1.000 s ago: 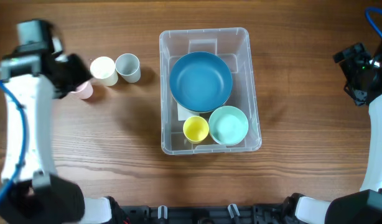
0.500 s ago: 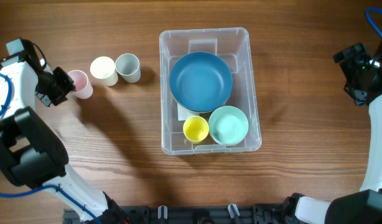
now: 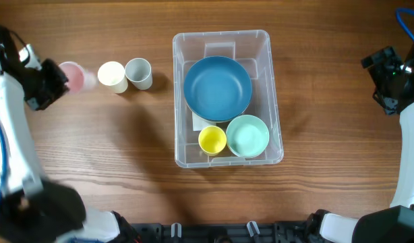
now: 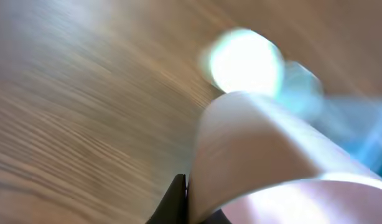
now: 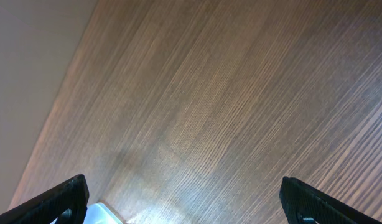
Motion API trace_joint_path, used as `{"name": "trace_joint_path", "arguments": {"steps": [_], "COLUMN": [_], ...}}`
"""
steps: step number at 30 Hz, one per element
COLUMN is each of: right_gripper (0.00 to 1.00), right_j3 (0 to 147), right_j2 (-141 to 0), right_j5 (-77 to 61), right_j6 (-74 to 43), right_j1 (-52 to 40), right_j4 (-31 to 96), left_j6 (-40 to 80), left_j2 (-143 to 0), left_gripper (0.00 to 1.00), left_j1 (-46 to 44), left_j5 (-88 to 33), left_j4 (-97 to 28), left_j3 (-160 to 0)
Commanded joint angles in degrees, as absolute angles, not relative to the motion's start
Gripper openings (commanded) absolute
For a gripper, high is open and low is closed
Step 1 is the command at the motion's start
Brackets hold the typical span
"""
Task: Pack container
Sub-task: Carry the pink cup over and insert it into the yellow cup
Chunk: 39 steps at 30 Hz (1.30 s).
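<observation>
My left gripper should go on carrying the pink cup (image 3: 76, 76), which I hold by its rim with its base free, until it sits inside the open yellow cup (image 3: 212, 140).
The clear container (image 3: 177, 101) stands mid-table and holds a blue bowl (image 3: 217, 88), a yellow cup (image 3: 212, 140) and a mint bowl (image 3: 247, 135). At the far left my left gripper (image 3: 53, 82) is shut on the rim of a pink cup (image 3: 72, 76), which looks blurred. In the left wrist view the pink cup (image 4: 265, 155) fills the lower right, pressed against one dark finger (image 4: 177, 198). My right gripper (image 3: 388, 86) is at the far right, open, with only bare wood between its fingers (image 5: 66, 198).
A cream cup (image 3: 112, 75) and a grey cup (image 3: 138, 72) stand side by side just right of the pink cup, left of the container. A pale corner of the container (image 5: 102, 215) shows at the bottom of the right wrist view.
My left gripper has closed on the pink cup and carried it a little left and away from the cream cup. The right arm has not moved.
</observation>
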<state>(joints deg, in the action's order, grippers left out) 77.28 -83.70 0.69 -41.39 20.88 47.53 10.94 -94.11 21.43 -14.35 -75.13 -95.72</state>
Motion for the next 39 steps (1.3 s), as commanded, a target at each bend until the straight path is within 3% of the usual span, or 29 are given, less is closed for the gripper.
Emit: {"name": "trace_joint_path", "arguments": {"steps": [1,9,13,19,21,22,23,24,25,29,32,37,39], "right_gripper": [1.00,1.00,0.99,1.00,0.99,1.00,1.00,0.99,1.00,1.00,1.00,1.00,1.00], "right_j3": [77.14,77.14,77.14,77.14,77.14,77.14,77.14,77.14,77.14,77.14,77.14,77.14,77.14], "right_j2": [-84.44,-84.44,-84.44,-84.44,-84.44,-84.44,-84.44,-84.44,-84.44,-84.44,-84.44,-84.44,-84.44], "right_j5": [1.28,1.28,1.28,1.28,1.28,1.28,1.28,1.28,1.28,1.28,1.28,1.28,1.28], "right_j6": [-42.17,-42.19,-42.17,-42.17,-42.17,-42.17,-42.19,-42.15,-42.17,-42.17,-42.17,-42.17,-42.17], "right_j1": [20.71,20.71,20.71,20.71,20.71,20.71,20.71,20.71,20.71,20.71,20.71,20.71,20.71], "right_j4": [47.37,47.37,47.37,47.37,47.40,47.37,47.40,47.40,47.40,47.40,47.37,47.40,47.37], "left_j6": [5.39,7.09,8.40,13.87,13.98,13.98,13.96,13.96,13.96,14.00,14.00,14.22,14.15], "left_j2": [-89.01,-89.14,-89.27,-91.31,-91.81,-91.83,-91.74,-91.66,-91.64,-90.56,-89.03,-90.72,-94.06], "left_gripper": [0.04,0.04,0.05,0.04,0.10,0.33,0.44,0.76,0.97,1.00,1.00,0.99,0.92], "left_j1": [8.47,-24.18,-32.95,-36.51,-36.53,-36.53,-36.53,-36.45,-36.21,-32.88,-25.45,-4.19,4.84], "left_j5": [-19.66,-9.82,-8.64,-5.48,-5.26,-5.08,-4.97,-4.49,-3.29,1.50,5.37,3.68,-2.22], "left_j4": [-80.62,-79.20,-74.06,-68.66,-68.03,-67.40,-66.78,-66.76,-67.09,-71.35,-71.77,-70.50,-68.99], "left_j3": [-95.92,-91.92,-86.74,-78.19,-77.60,-77.62,-77.78,-78.35,-79.61,-87.90,-92.09,-92.16,-92.14]}}
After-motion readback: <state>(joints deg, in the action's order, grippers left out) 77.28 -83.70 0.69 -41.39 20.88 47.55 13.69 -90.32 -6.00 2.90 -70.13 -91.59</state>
